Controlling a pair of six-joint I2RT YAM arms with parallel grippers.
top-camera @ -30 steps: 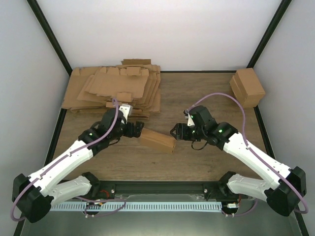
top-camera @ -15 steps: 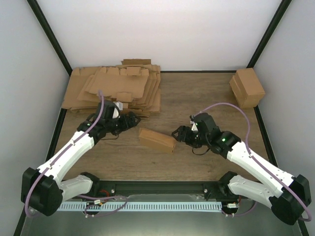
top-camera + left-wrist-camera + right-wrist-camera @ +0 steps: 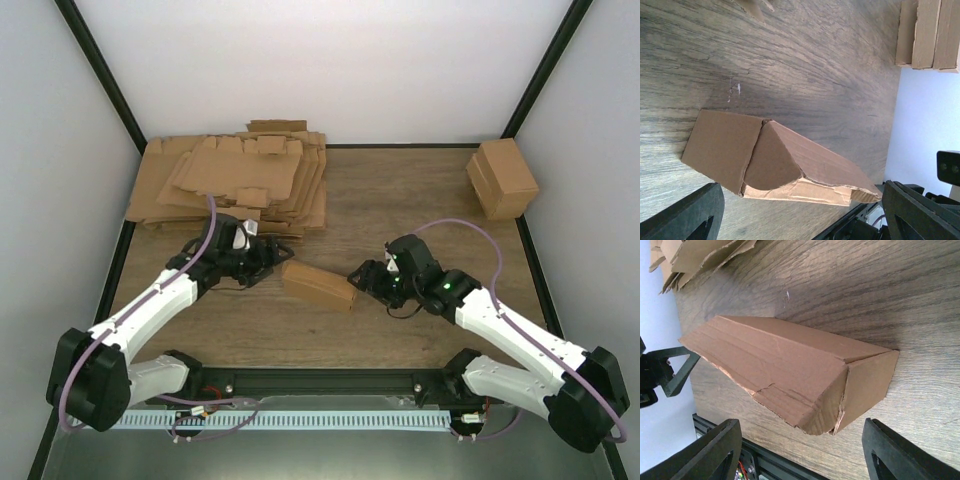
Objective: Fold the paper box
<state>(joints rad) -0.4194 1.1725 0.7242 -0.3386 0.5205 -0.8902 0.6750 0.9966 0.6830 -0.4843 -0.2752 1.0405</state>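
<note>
The lid slants ajar above the rounded end flap [image 3: 770,163], so my left gripper should move in at the box's end [image 3: 723,148] and bring the lid down shut.
The paper box [image 3: 318,285] is a small oblong brown carton lying on its side on the wooden table, near the middle front. My left gripper [image 3: 270,258] stands open just left of its left end, apart from it. My right gripper [image 3: 358,276] stands open just off its right end. In the left wrist view the box [image 3: 790,160] lies ahead of the left gripper [image 3: 807,215], with a rounded end flap tucked in and a ragged long edge. The right wrist view has the box [image 3: 790,365] ahead of the right gripper [image 3: 807,450], its closed end facing me.
A thick pile of flat cardboard sheets [image 3: 230,185] lies at the back left. A blocky brown carton [image 3: 503,178] stands at the back right. The black rail [image 3: 320,385] runs along the table's near edge, and white walls close in the sides.
The left arm dropped lower, staying near the box's left end. The right gripper dropped lower and closer to the box's right end. The box has not moved.
</note>
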